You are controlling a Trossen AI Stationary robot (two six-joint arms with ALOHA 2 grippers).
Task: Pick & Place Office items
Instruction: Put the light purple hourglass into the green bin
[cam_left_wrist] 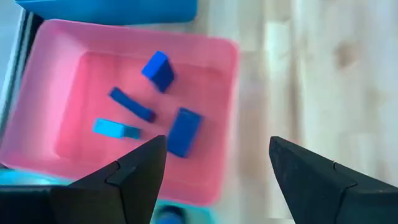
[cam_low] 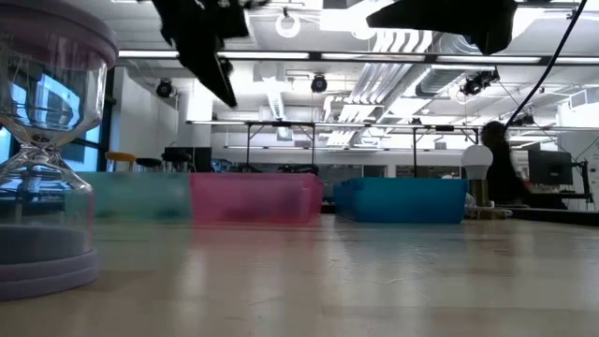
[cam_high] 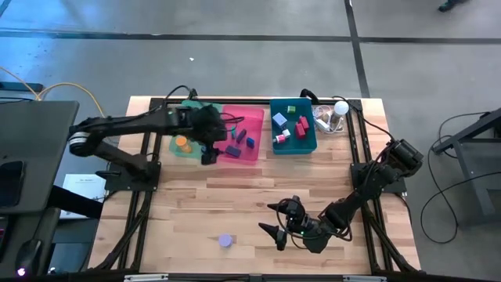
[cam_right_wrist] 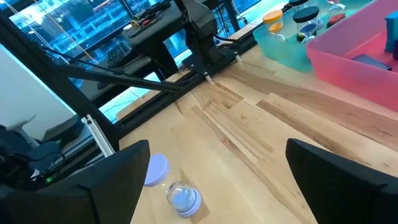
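Note:
Next, my left gripper picks up the hourglass (cam_high: pixel 225 240), because the green bin (cam_high: pixel 186 150) for the hourglass is on my left gripper's side and far from my right gripper.
A small hourglass with lavender round ends (cam_high: pixel 225 241) (cam_right_wrist: pixel 171 183) stands on its base on the wood table near the near edge; it looms at the left of the low view (cam_low: pixel 42 140). My right gripper (cam_high: pixel 271 219) (cam_right_wrist: pixel 217 155) hangs open and empty over the table just right of it. My left gripper (cam_high: pixel 208 153) (cam_left_wrist: pixel 217 146) hovers open and empty over the near rim of the pink bin (cam_high: pixel 241 137), where several blue blocks (cam_left_wrist: pixel 185 130) lie. The green bin (cam_high: pixel 184 141) holds hourglasses with orange and black ends. Red, pink, green and blue blocks sit in the teal bin (cam_high: pixel 293 125).
The three bins stand side by side along the far edge. A white light bulb on a brass-coloured base (cam_high: pixel 337 113) stands right of the teal bin. Black frame rails run along the table's left and right sides. Bare wood lies between the bins and the hourglass.

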